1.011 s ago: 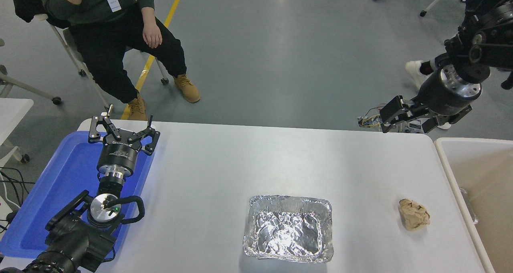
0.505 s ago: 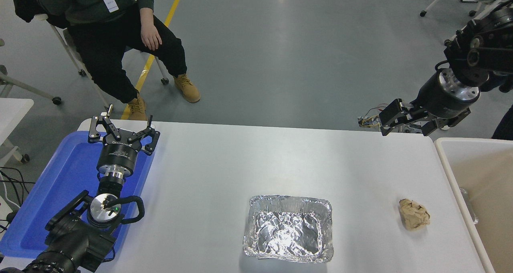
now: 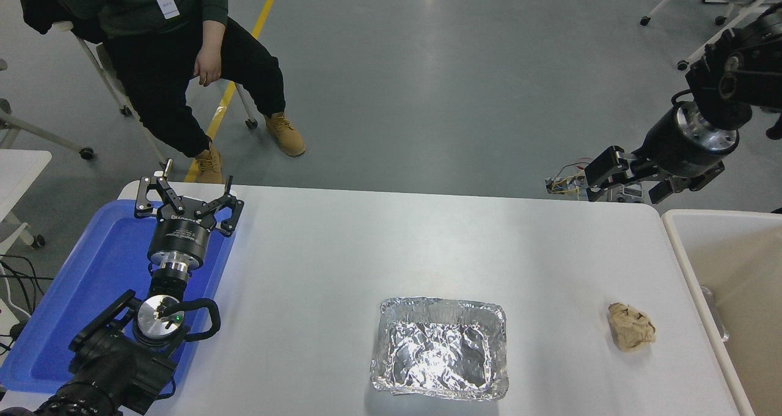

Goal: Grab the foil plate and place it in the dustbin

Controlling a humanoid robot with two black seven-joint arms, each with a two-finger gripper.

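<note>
The foil plate (image 3: 440, 350) has crinkled sides (image 3: 444, 311) standing up all around, so it will hold its open tray shape when I raise it by one edge.
The foil plate (image 3: 438, 349), a shiny crinkled silver tray, lies empty on the white table (image 3: 379, 245) near its front edge. The dustbin (image 3: 679, 245), off-white rimmed with a tan inside, stands at the table's right end. My right gripper (image 3: 630, 182) hangs open and empty above the table's far right corner, well away from the plate and just beyond the bin's far edge. My left gripper (image 3: 186, 191) is parked open over the blue tray at the left, holding nothing.
A crumpled brown paper ball (image 3: 631, 325) lies between the foil plate and the dustbin. A flat blue tray (image 3: 91, 281) sits under the left arm. A person (image 3: 165, 43) sits on a chair beyond the table's far left.
My right arm has drifted a little to the right and upward, with its gripper still open. The seated person's hand has shifted. The plate, paper ball and left arm have stayed put.
</note>
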